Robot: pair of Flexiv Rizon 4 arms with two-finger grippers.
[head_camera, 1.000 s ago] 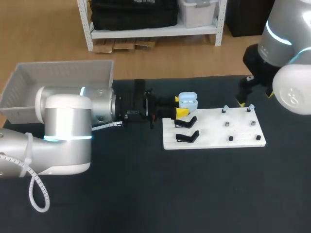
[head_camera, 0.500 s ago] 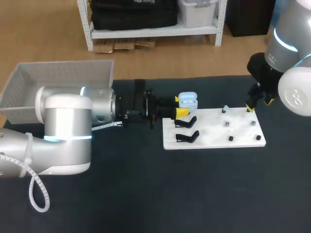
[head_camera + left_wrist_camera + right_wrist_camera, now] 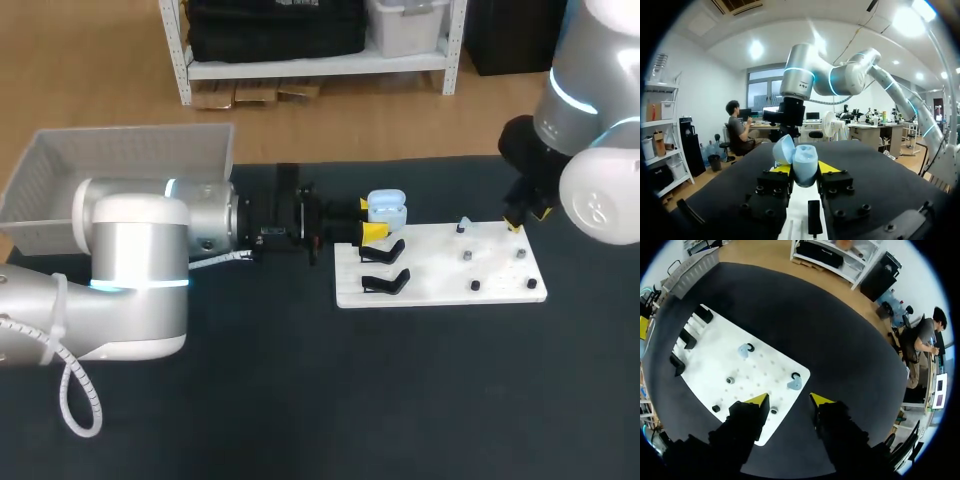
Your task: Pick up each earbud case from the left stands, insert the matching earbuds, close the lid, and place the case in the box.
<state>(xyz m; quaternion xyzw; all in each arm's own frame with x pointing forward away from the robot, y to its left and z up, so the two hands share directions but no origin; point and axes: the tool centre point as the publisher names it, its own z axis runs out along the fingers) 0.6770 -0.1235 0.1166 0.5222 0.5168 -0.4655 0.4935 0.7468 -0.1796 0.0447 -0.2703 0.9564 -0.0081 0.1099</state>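
Observation:
My gripper will lift the pale blue earbud [image 3: 795, 384] off and leave the peg standing, because a dark peg end [image 3: 795, 375] shows beside the earbud.
A light blue earbud case [image 3: 387, 209] with its lid raised is held off the table by my left gripper [image 3: 368, 228], just behind the white board [image 3: 440, 272]. In the left wrist view the case [image 3: 804, 167] sits between the yellow tips, and that gripper [image 3: 805, 170] is shut on it. My right gripper [image 3: 789, 400] hangs open over the board's back right corner. One pale blue earbud [image 3: 795, 384] stands on its peg just ahead of the gap between the fingers, untouched. A second earbud [image 3: 743, 350] [image 3: 463, 225] sits further along the board.
Three black case stands [image 3: 384, 266] are on the board's left end, and several small dark pegs [image 3: 468, 255] on its right half. A white basket [image 3: 120, 165] stands at the table's back left. The board lies on the dark table [image 3: 400, 390].
My right arm has come from behind the board to its back right corner, and its fingers have drawn closer together. The left arm and the case have not moved.

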